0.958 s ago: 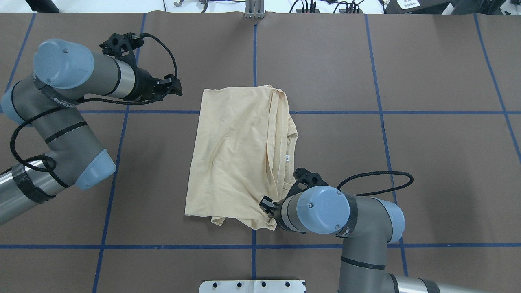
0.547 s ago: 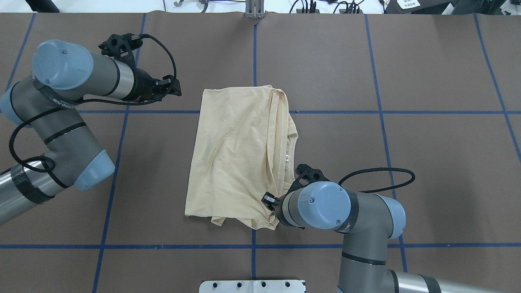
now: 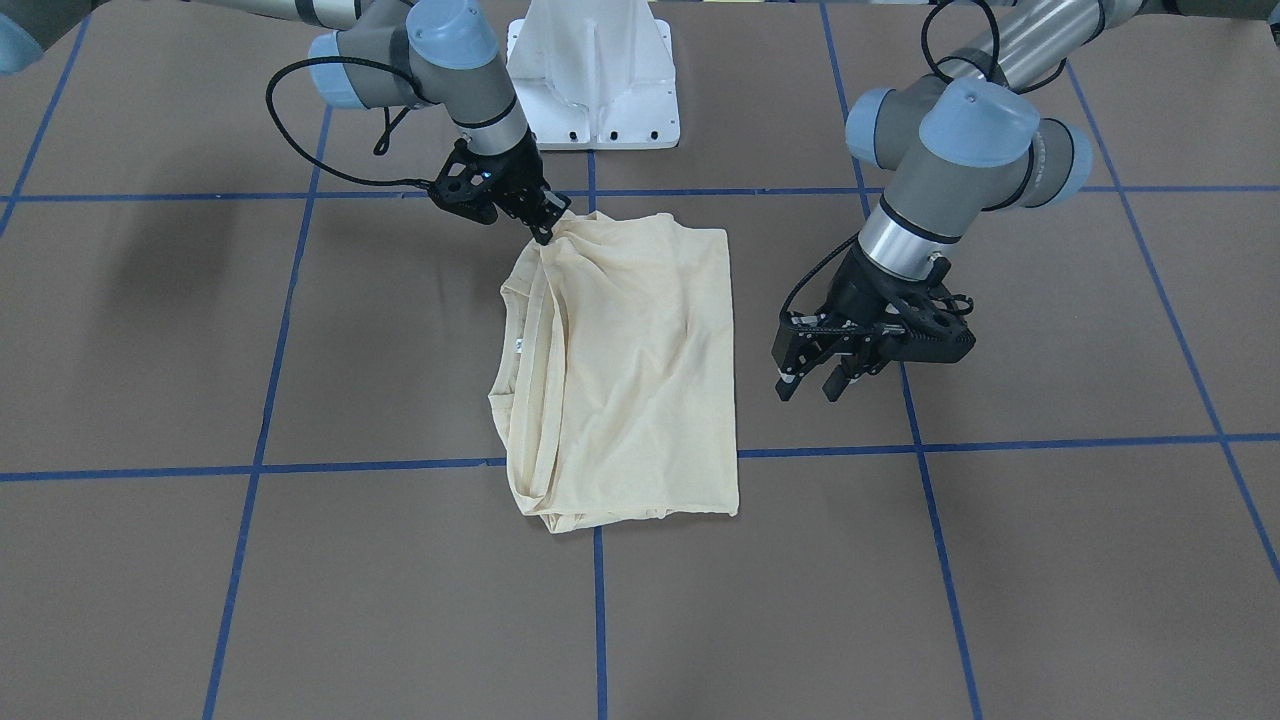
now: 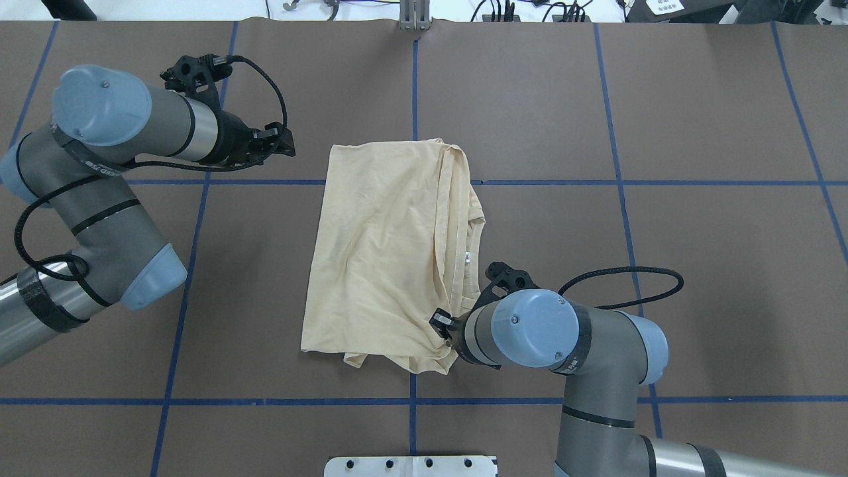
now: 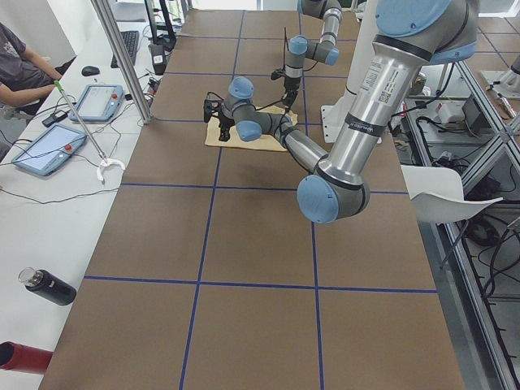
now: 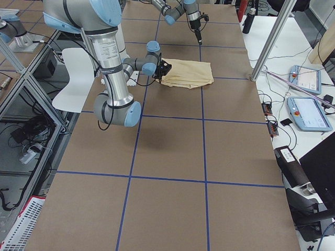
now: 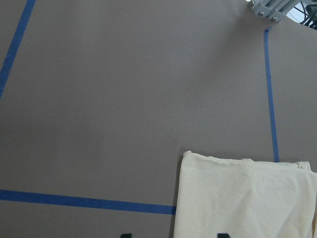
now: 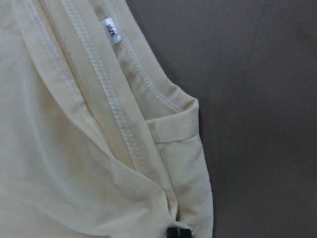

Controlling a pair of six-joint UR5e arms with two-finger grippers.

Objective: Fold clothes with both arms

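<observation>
The shirt's lower layer (image 8: 192,186) pokes out beyond the spot where the robot's right gripper pinches the upper fold, so that gripper should open, put its fingers on either side of both layers' edges (image 8: 202,228) and pinch the layers together.
The cream-yellow shirt (image 4: 391,252) lies folded into a tall rectangle in the middle of the table, print hidden, with layered hems and the white neck label (image 8: 110,33) along its right side. My right gripper (image 3: 545,225) is shut on the shirt's near-right corner (image 4: 445,331), and the fabric gathers toward it. In the right wrist view its fingertips (image 8: 179,232) meet on the cloth. My left gripper (image 3: 815,385) hangs open off the shirt's far-left corner (image 4: 281,142), touching nothing. The left wrist view shows that corner (image 7: 198,163) just ahead.
Blue tape lines (image 4: 414,99) divide the brown table cover. The white pedestal base (image 3: 595,75) stands at the robot's edge of the table. A side bench holds tablets (image 5: 97,101) beside a seated person (image 5: 20,69). A dark bottle (image 5: 49,286) stands on that bench.
The right arm's wrist and elbow have drifted a little to the right while the gripper stays on the shirt corner. The left arm has hardly moved.
</observation>
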